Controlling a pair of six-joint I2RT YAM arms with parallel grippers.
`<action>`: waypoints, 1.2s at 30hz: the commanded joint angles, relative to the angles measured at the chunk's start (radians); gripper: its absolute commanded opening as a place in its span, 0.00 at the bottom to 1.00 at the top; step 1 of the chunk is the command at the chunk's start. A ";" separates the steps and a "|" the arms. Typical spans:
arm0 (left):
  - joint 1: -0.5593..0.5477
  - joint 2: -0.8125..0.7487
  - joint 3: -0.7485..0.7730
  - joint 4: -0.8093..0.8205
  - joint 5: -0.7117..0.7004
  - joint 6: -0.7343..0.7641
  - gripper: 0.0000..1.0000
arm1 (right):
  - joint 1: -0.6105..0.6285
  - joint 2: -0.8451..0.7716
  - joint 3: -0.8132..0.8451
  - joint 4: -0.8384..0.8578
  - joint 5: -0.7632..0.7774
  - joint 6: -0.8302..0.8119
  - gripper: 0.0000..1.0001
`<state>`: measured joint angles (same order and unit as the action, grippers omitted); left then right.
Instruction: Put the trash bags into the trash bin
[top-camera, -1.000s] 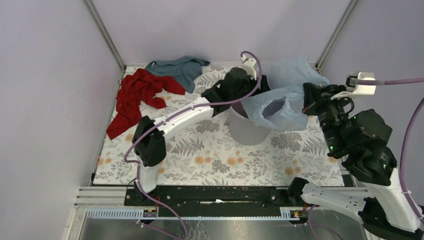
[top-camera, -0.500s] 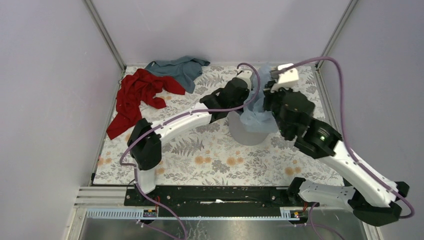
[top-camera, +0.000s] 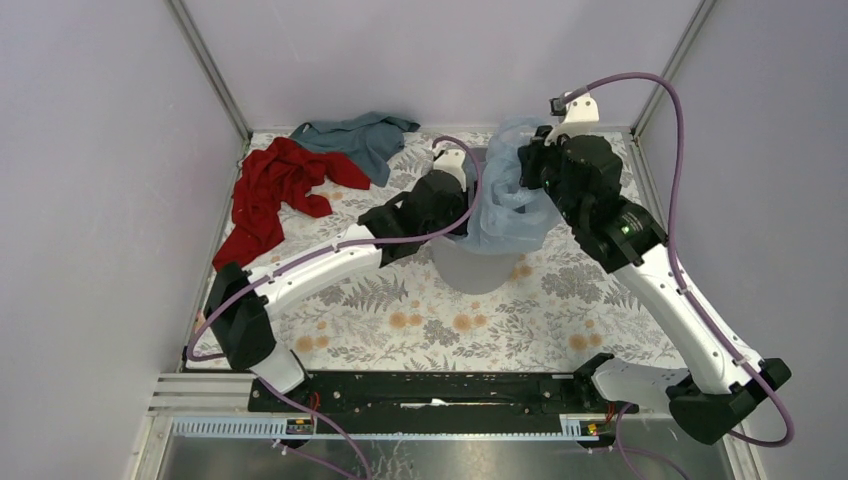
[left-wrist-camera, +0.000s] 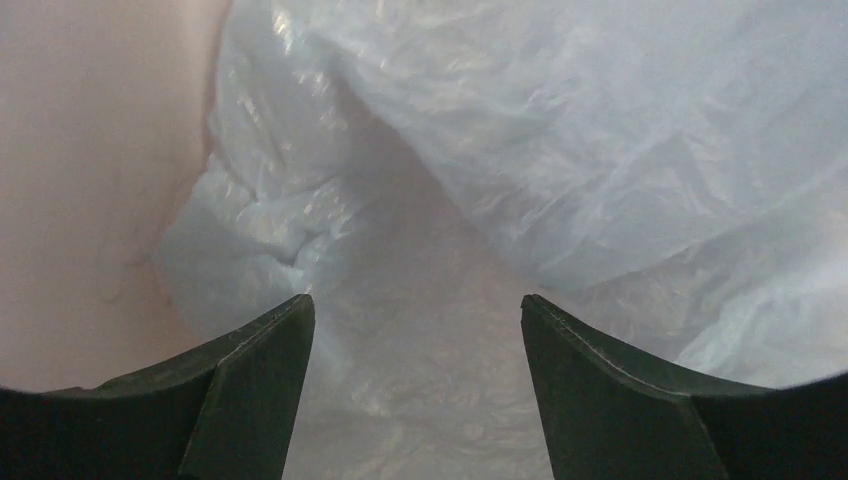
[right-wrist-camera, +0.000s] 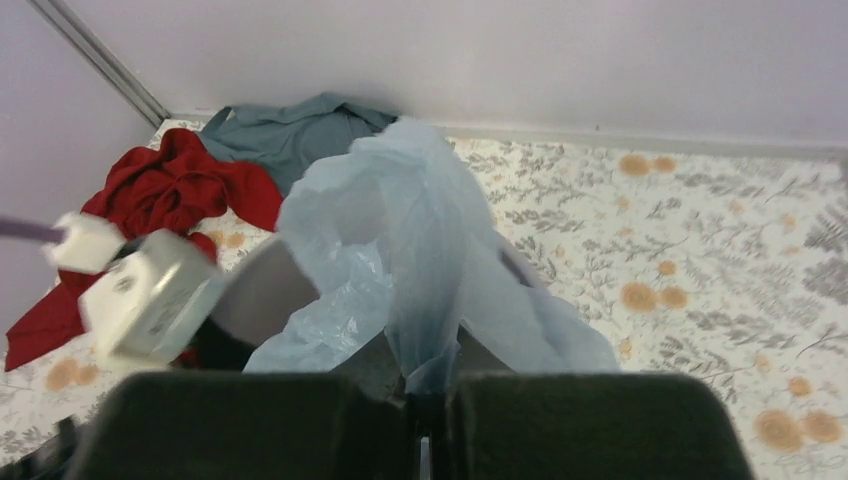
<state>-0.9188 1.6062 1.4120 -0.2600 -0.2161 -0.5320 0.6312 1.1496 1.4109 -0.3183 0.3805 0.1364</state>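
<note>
The trash bag is hanging bunched up over the trash bin's opening (top-camera: 506, 218). Next, my left gripper pulls back out and grabs the trash bag's edge (top-camera: 514, 143) next to my right gripper.
The pale blue trash bag (top-camera: 505, 200) hangs bunched over the mouth of the light grey trash bin (top-camera: 478, 270). My right gripper (right-wrist-camera: 432, 395) is shut on a gathered fold of the bag (right-wrist-camera: 420, 220) and holds it up above the bin's far right rim; it also shows in the top view (top-camera: 532, 165). My left gripper (left-wrist-camera: 415, 310) is open and empty, reaching into the bin from the left, with the crinkled bag (left-wrist-camera: 560, 150) just ahead of its fingers (left-wrist-camera: 240, 390) and the bin's inner wall (left-wrist-camera: 90, 180) on its left. Its fingertips are hidden in the top view.
A red cloth (top-camera: 275, 190) and a teal-grey cloth (top-camera: 360, 135) lie at the back left of the floral table (top-camera: 400, 310). The cage posts and purple walls stand close behind the bin. The left arm's wrist (right-wrist-camera: 140, 290) is beside the bin rim.
My right arm has swung left from the right side, carrying the bag over the bin. The bag has gathered from spread wide to bunched. My left arm and the bin have shifted slightly left.
</note>
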 joint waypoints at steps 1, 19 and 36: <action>0.002 -0.095 -0.016 0.026 -0.026 -0.005 0.81 | -0.116 0.044 -0.033 0.023 -0.271 0.154 0.00; 0.033 -0.477 -0.003 -0.166 -0.151 0.082 0.99 | -0.136 0.133 0.174 0.120 -0.828 0.374 0.00; 0.044 -0.493 0.029 -0.111 0.145 0.063 0.99 | -0.220 0.233 0.102 0.042 -0.846 0.374 0.00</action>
<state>-0.8867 1.0264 1.3846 -0.4461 -0.2432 -0.4717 0.4091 1.3880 1.3663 -0.2382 -0.3618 0.5613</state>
